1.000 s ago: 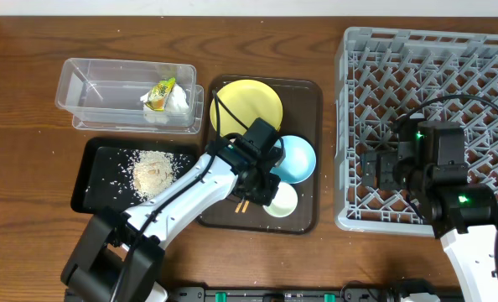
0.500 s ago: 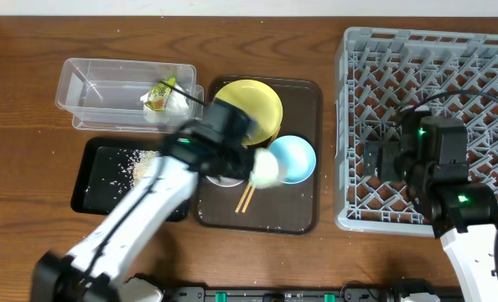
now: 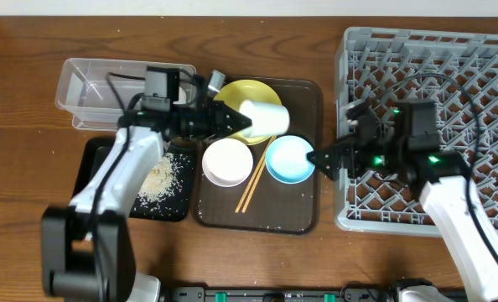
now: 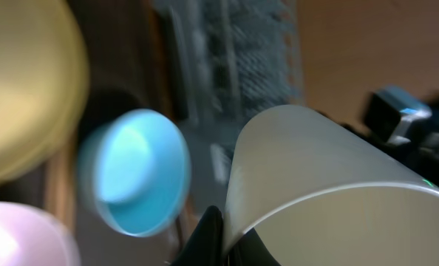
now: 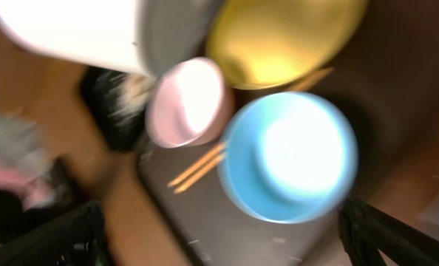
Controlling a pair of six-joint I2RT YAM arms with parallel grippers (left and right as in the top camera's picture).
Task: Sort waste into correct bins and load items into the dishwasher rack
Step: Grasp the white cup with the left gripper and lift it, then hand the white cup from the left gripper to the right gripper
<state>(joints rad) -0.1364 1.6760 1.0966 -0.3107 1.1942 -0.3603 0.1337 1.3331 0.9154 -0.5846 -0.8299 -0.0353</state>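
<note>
The robot's left gripper is holding the whitish cup (image 3: 245,111) by its rim, and the right arm is the one on the dishwasher rack's side, so next the right gripper grabs the cup by its loose end (image 3: 282,119).
My left gripper (image 3: 236,122) is shut on the rim of the small whitish cup (image 3: 262,117) and holds it on its side above the round yellow plate (image 3: 236,94). The left wrist view shows the jaws (image 4: 223,238) pinching the cup's wall (image 4: 315,177). The white bowl with pinkish outside (image 3: 227,162), the light blue bowl (image 3: 287,159) and the wooden chopsticks (image 3: 256,178) lie on the brown tray. My right gripper (image 3: 314,157) is open and empty at the blue bowl's right edge; its fingers (image 5: 219,244) are beside the blue bowl (image 5: 290,159). The wrapper and tissue are hidden by my left arm.
The grey dishwasher rack (image 3: 484,59) fills the right side. The clear tub (image 3: 98,84) stands at the back left, and the black tray (image 3: 98,180) with rice grains (image 3: 158,174) lies in front of it. The brown serving tray (image 3: 303,220) is in the middle.
My left arm lifted the cup off the tray's front and swung it back over the yellow plate, uncovering the white bowl. My right gripper moved left from the rack to the blue bowl.
</note>
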